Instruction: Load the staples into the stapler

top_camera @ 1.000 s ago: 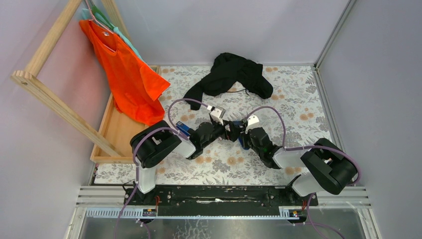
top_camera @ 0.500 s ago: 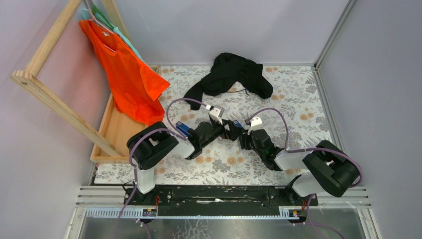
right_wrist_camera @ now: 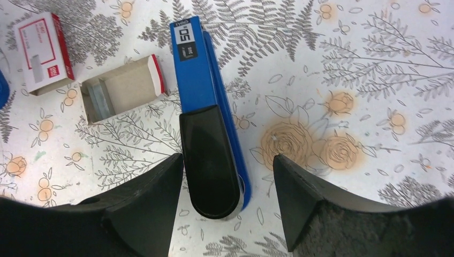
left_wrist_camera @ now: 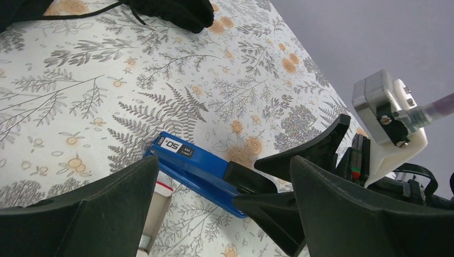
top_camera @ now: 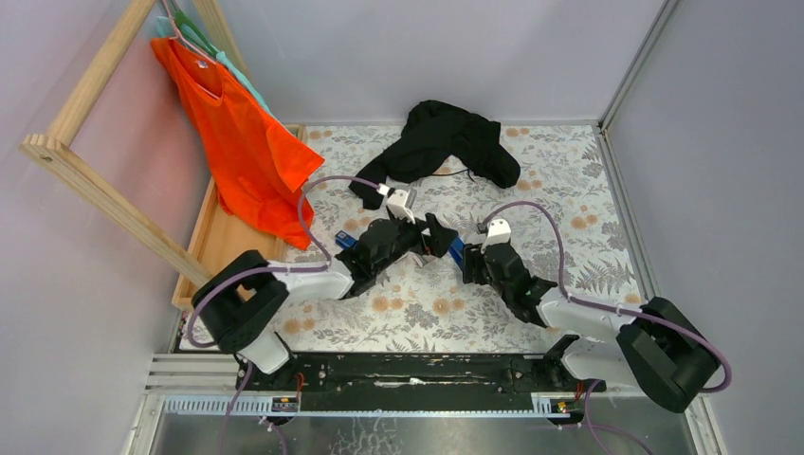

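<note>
Next, I line my right gripper up over the stapler's black end (right_wrist_camera: 210,160) before I close it, because the stapler slants (right_wrist_camera: 196,75) and is off-centre in my open right gripper.
The blue stapler (right_wrist_camera: 206,115) with a black front end lies closed on the floral cloth; it also shows in the left wrist view (left_wrist_camera: 195,163) and the top view (top_camera: 456,249). My right gripper (right_wrist_camera: 227,160) is open and straddles the stapler's black end. My left gripper (left_wrist_camera: 225,166) is open, low over the stapler's side, facing the right gripper's fingers (left_wrist_camera: 316,150). The white-and-red staple box (right_wrist_camera: 45,51) lies left of the stapler. Its open tray (right_wrist_camera: 123,85) with grey staple strips (right_wrist_camera: 99,101) lies between them; the left wrist view shows the tray (left_wrist_camera: 158,206) beside my left finger.
A black garment (top_camera: 446,142) lies at the back of the cloth. An orange shirt (top_camera: 246,142) hangs on a wooden rack over a wooden tray (top_camera: 223,251) at the left. A small blue object (top_camera: 346,242) sits beside the left arm. Walls enclose the back and right.
Both arms' elbows have swung outward. The two grippers, close together before, have drawn slightly apart, the left one toward the back left. The stapler shows between them.
</note>
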Robot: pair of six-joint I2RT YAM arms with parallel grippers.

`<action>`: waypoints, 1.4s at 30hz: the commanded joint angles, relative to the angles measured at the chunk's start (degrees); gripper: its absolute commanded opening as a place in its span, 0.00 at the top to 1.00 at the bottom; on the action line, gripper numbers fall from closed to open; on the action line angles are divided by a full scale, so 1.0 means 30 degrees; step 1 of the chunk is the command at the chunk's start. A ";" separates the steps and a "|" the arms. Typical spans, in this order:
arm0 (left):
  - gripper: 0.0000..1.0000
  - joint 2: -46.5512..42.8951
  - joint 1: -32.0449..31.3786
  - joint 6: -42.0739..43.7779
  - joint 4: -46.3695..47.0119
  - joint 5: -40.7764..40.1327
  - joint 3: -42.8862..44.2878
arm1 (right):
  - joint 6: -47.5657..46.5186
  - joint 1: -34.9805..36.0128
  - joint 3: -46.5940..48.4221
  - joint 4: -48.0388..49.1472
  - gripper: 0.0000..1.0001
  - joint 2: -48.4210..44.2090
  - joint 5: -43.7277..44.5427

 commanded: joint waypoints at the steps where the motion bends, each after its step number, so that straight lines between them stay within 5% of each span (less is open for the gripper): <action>1: 0.00 -0.2411 0.0232 -0.1166 -0.6186 -0.0933 0.1198 | 0.0373 0.0009 0.2915 -0.5576 0.31 -0.1067 0.0965; 12: 0.00 -0.8063 0.0902 0.0437 -1.5061 -0.2355 0.1799 | -0.0393 -0.0007 0.8839 -1.3027 0.34 0.1144 -0.0046; 26: 0.00 -1.1072 0.0926 0.2406 -1.3603 -0.4810 -0.1518 | -0.1854 -0.0006 1.1790 -1.5762 0.52 0.4546 -0.1199; 35: 0.00 -1.1638 0.0907 0.2387 -1.3618 -0.5065 -0.1840 | -0.1741 -0.0005 1.1995 -1.6379 0.78 0.6142 -0.2239; 42: 0.00 -1.2017 0.0897 0.2306 -1.3459 -0.5247 -0.2081 | -0.1164 -0.0025 1.2083 -1.6747 0.80 0.7422 -0.3001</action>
